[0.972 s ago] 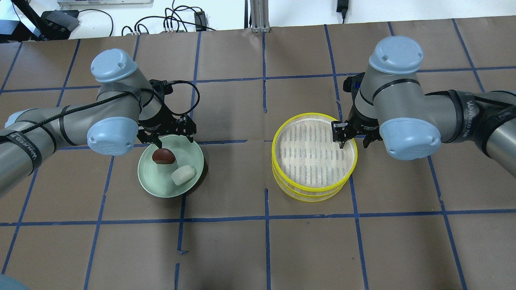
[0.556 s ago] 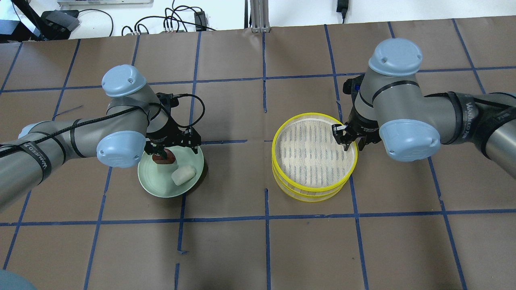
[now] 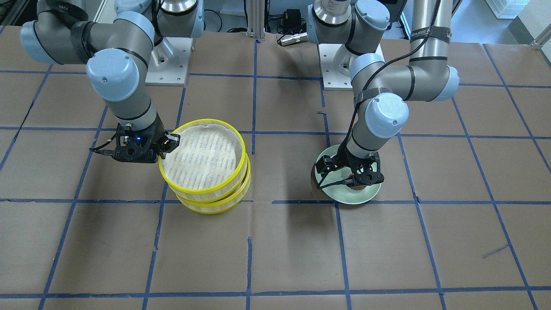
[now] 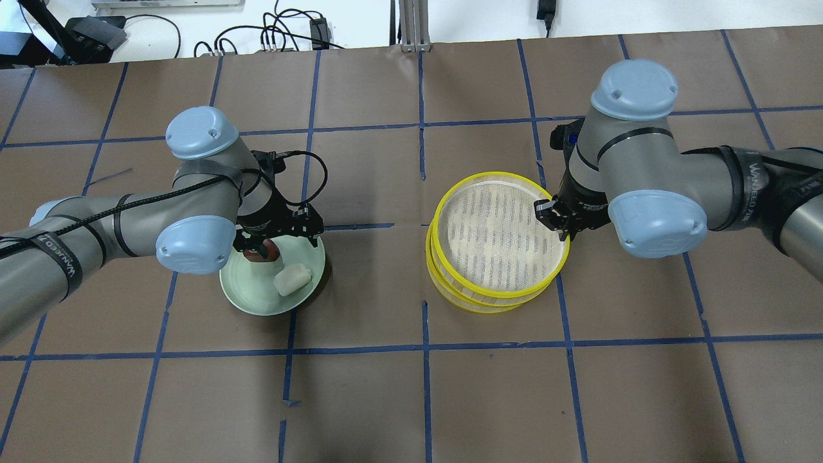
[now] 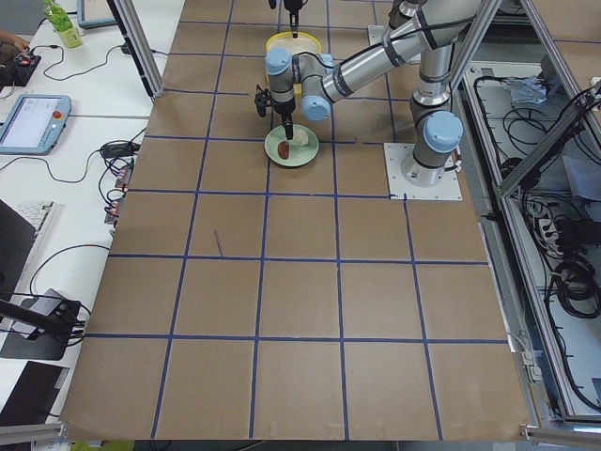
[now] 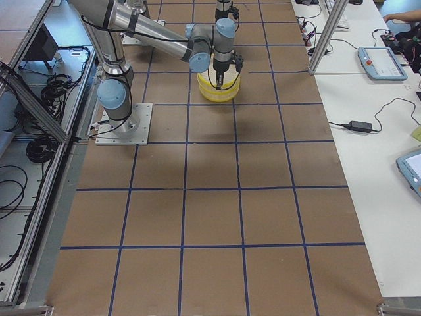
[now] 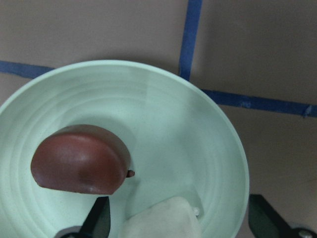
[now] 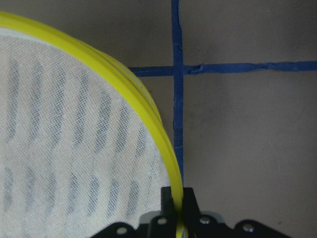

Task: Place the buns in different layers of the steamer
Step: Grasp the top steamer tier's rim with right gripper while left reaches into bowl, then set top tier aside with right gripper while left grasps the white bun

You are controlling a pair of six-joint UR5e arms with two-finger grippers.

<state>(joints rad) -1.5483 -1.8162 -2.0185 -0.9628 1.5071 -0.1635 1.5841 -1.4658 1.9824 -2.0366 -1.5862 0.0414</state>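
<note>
I should hold the top steamer layer [image 3: 204,156] aside with my right gripper while my left gripper puts the white bun in the lower layer, because the top one covers the lower one.
The dark reddish-brown bun [image 4: 265,252] and the white bun [image 4: 292,280] lie on the pale green plate [image 4: 257,297]. My left gripper [image 4: 276,242] hangs low over the plate and is open. In the left wrist view its fingers [image 7: 98,219] stand wide apart, with the white bun [image 7: 158,220] between them and the brown bun [image 7: 79,158] just ahead. My right gripper [image 4: 558,222] is shut on the yellow rim of the top steamer layer [image 4: 488,231]. That layer sits offset over the lower layer [image 4: 476,303]. The right wrist view shows the pinch on the rim [image 8: 171,163].
The brown table is marked with a blue tape grid. The plate [image 3: 348,196] and the steamer stack [image 3: 202,157] stand about a grid square apart. Cables and boxes lie beyond the table's far edge.
My left gripper has moved in over the plate, down to the buns. My right gripper has shut on the top layer's rim, and that layer has shifted a little on the lower one.
</note>
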